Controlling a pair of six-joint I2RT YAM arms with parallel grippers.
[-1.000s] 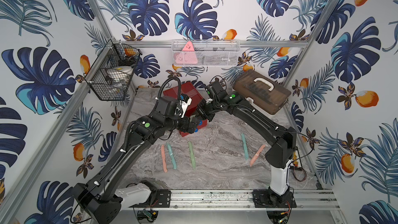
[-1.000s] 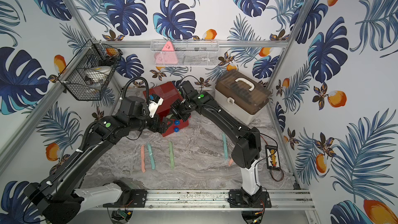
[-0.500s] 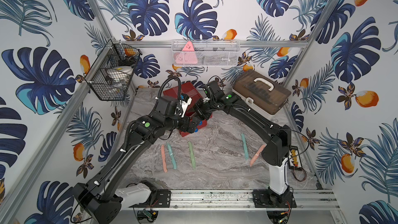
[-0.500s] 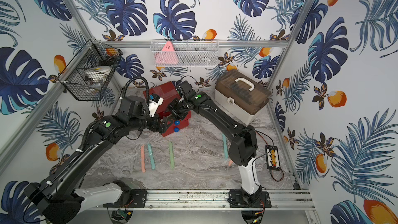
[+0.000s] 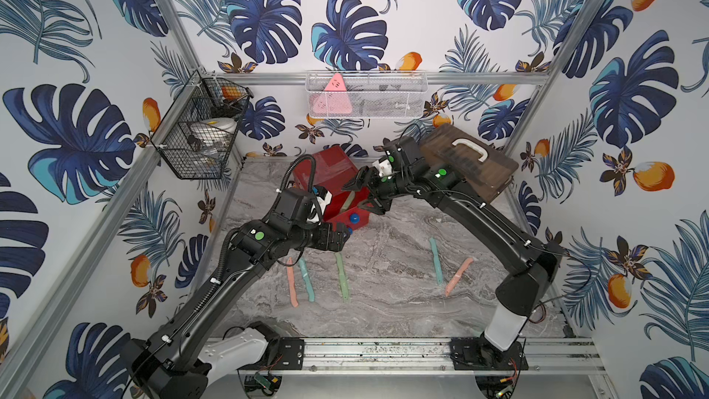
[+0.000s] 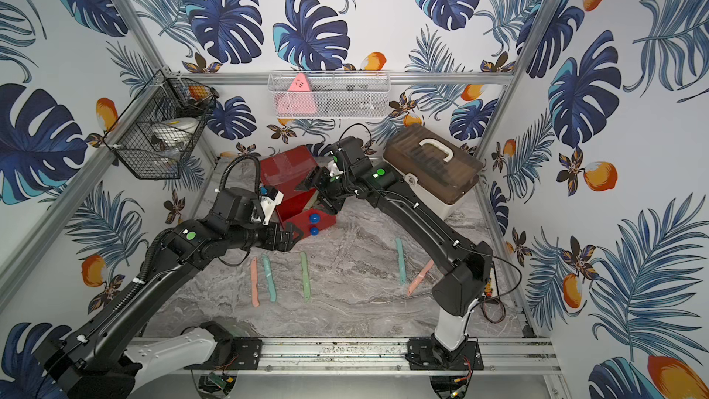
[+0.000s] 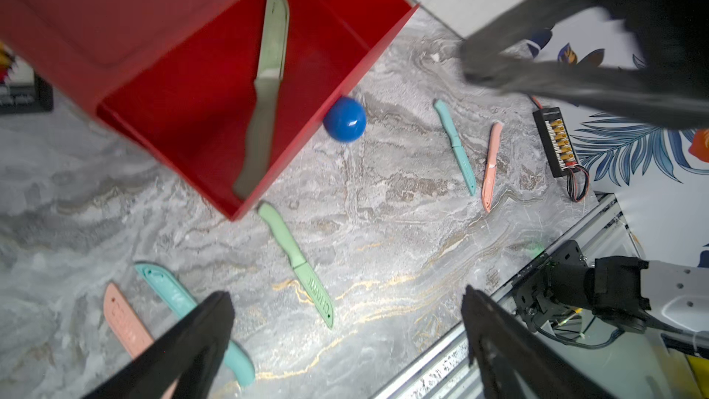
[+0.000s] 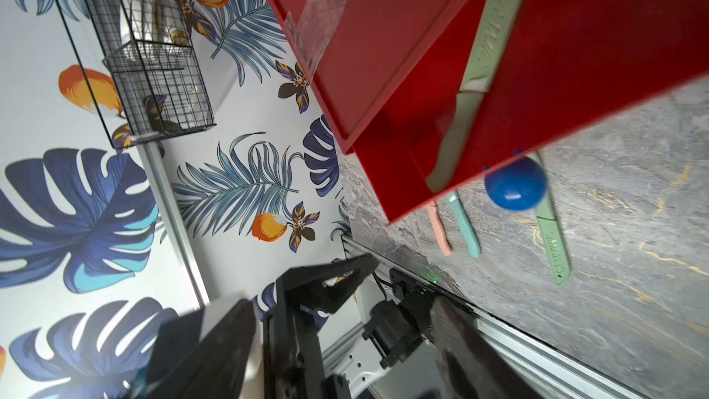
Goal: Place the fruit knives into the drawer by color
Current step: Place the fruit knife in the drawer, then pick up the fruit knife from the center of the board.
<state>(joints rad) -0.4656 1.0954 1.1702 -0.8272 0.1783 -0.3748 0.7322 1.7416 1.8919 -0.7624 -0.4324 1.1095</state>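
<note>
The green knife (image 5: 343, 282) for the open drawer is on my left gripper's side, so next my left gripper takes it (image 5: 340, 264) and carries it over to my right gripper.
The red drawer (image 5: 326, 165) chest stands at the back of the table, its top drawer (image 7: 184, 109) pulled out. One light green knife (image 7: 264, 82) lies inside it, slightly blurred, and shows in the right wrist view too (image 8: 487, 51). My right gripper (image 5: 364, 197) hangs open just over that drawer, holding nothing. My left gripper (image 5: 343, 236) stands wide open and empty beside the chest's front, high above the table. Five fruit knives lie on the marble: pink (image 5: 292, 282), teal (image 5: 307, 280), green (image 5: 341, 276), teal (image 5: 435, 261) and pink (image 5: 458, 276).
A beige case with a brown lid (image 5: 468, 166) stands at the back right, close behind my right arm. A black wire basket (image 5: 203, 136) and a white mesh basket (image 5: 364, 95) hang on the walls. A metal rail (image 5: 383, 351) runs along the front edge.
My right gripper's jaws have spread from nearly shut to open over the pulled-out drawer, and the green knife now lies inside it. The left arm has moved a little down and sideways.
</note>
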